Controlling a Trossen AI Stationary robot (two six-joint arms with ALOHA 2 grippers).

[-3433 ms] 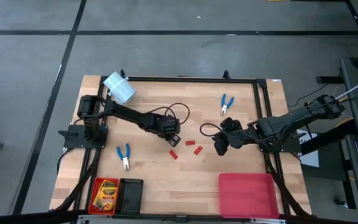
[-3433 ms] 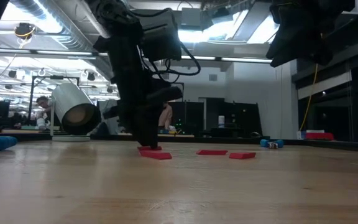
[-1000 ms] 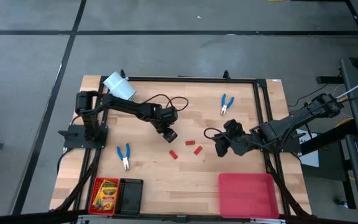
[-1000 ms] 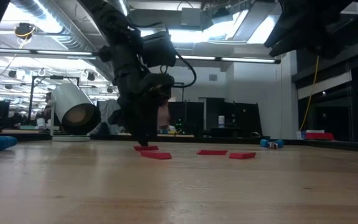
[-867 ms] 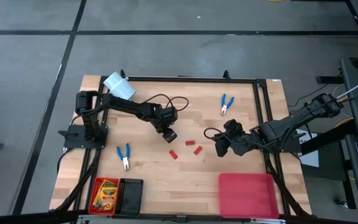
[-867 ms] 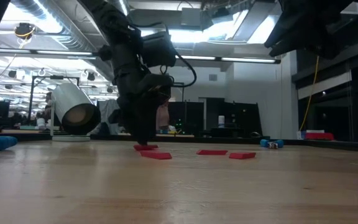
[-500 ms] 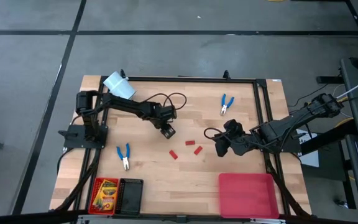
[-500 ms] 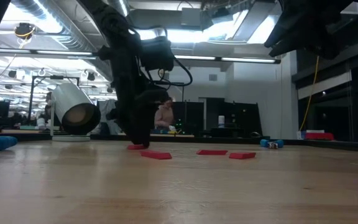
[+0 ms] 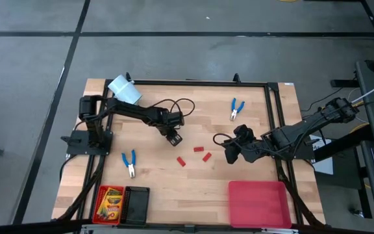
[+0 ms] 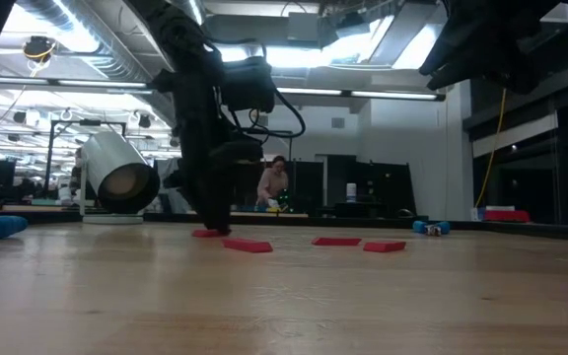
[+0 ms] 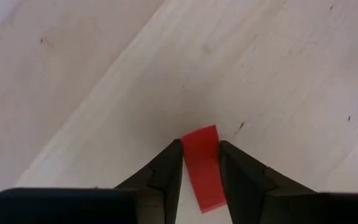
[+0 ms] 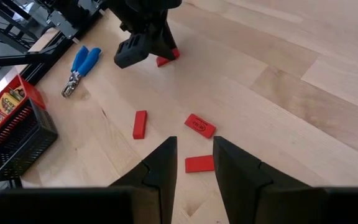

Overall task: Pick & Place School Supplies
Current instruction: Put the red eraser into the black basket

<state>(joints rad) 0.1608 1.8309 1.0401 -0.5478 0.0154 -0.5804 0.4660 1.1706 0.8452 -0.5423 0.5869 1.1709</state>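
The red piece lies at a slant between my left gripper's fingers. I should open them, turn them in line with its long sides and close on it.
A small red piece lies on the wooden table left of the middle, with my left gripper shut on it. Three more red pieces lie flat just right of it. My right gripper hangs open above the table right of them, holding nothing. One pair of blue-handled pliers lies near the left edge, another at the far right. A crayon box lies in the small red tray at the near left corner. My left gripper pinches the red piece by its two long sides between its two fingers. The fingers come from above, pointing steeply down, one on each side. The piece lies flat on the table under the fingertips.
A pale cylinder lies at the far left corner. A black tray stands beside the small red tray, and a large red tray stands at the near right. A person shows in the room beyond the table.
My left gripper has tipped, and its fingertips have swung a little toward the table's far left. The red piece under them has slid along the table the same way, away from the other red pieces.
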